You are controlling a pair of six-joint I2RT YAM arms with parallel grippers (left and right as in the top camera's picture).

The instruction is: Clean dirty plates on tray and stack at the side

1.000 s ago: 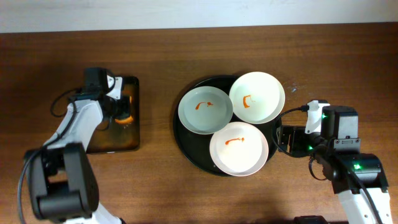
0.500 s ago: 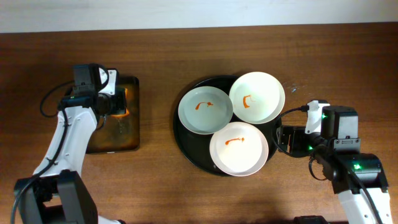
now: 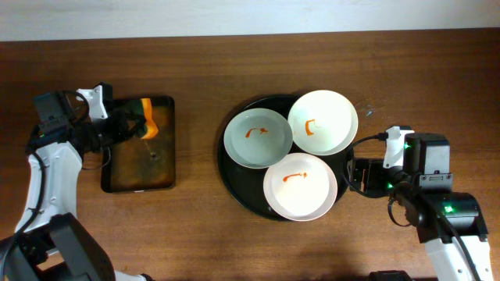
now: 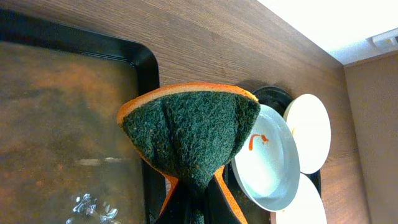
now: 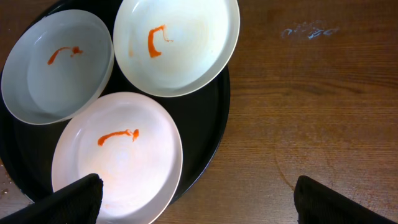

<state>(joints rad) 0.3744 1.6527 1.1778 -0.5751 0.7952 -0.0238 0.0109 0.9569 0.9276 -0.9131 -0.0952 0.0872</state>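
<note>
The sponge spreads out from its pinched base [image 4: 196,183], so I expect its wide green end [image 4: 191,118] to bend over when I wipe it against the white plate.
Three white plates with orange smears lie on the round black tray [image 3: 227,176]: one at the left [image 3: 258,139], one at the back right [image 3: 323,121], one at the front [image 3: 300,187]. My left gripper [image 3: 133,125] is shut on an orange sponge with a green scouring face [image 3: 147,125], held over the rectangular tray's far right corner. In the left wrist view the sponge [image 4: 189,124] fills the middle above the jaws [image 4: 196,208]. My right gripper [image 3: 355,174] is open and empty at the round tray's right rim; its fingers [image 5: 198,202] straddle the front plate's [image 5: 118,158] edge and bare wood.
A rectangular rusty-brown tray [image 3: 141,168] with a wet patch lies at the left. It also shows in the left wrist view [image 4: 62,112]. A small wet smear [image 5: 306,30] marks the wood to the right of the plates.
My left arm has swung back to the left and lifted the sponge off the rusty tray's surface to its far right corner. The right arm and the plates have not moved.
</note>
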